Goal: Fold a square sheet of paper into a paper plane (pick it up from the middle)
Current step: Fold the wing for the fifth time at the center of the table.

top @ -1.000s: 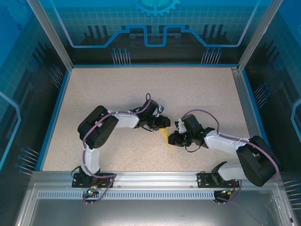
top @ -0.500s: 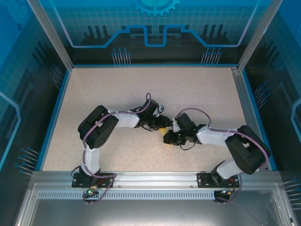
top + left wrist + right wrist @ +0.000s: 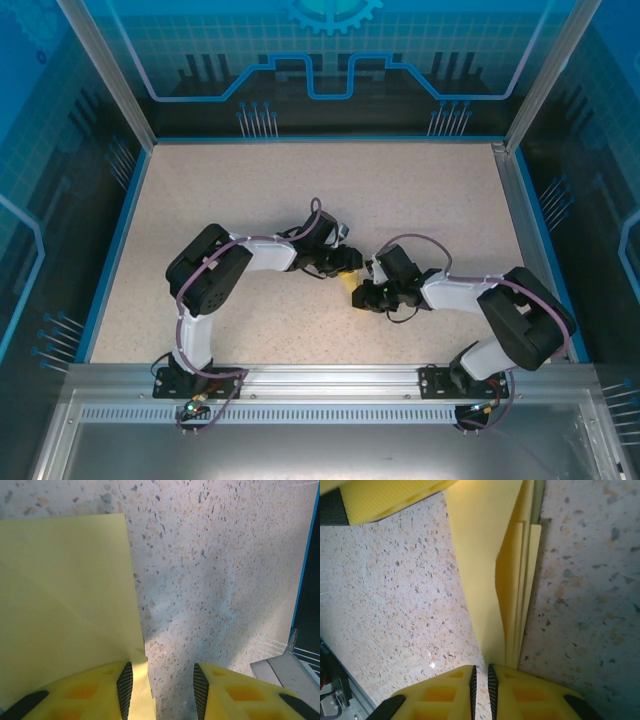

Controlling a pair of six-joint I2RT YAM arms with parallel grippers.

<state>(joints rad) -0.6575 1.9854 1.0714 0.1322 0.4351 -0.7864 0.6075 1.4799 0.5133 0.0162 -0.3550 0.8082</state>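
The paper's top flap stands open over the stacked layers (image 3: pixel 499 567) beyond the paper's narrow end, so my right gripper should go outward along the paper's fold (image 3: pixel 462 566) and press down there.
The yellow sheet of paper (image 3: pixel 350 280) lies on the table between the two grippers, folded into a narrow pointed shape. In the left wrist view the paper (image 3: pixel 65 605) is flat with a diagonal crease. My left gripper (image 3: pixel 162 672) is open, its left finger (image 3: pixel 107 690) resting over the paper's edge and bare table between the pads. In the right wrist view the paper (image 3: pixel 490 555) shows stacked folded layers running away from my right gripper (image 3: pixel 481 667). Its jaws are almost together at the narrow end, with only table in the slit. From above, the left gripper (image 3: pixel 347 262) and right gripper (image 3: pixel 362 296) stand close together.
The speckled table (image 3: pixel 250 200) has a blue rim and is walled by blue panels. An aluminium rail (image 3: pixel 320 378) with both arm bases runs along the near edge. The left gripper's finger (image 3: pixel 385 497) hangs over the top of the right wrist view.
The right gripper moved left to the paper, then eased slightly back right. The left arm and its open jaws have stayed put.
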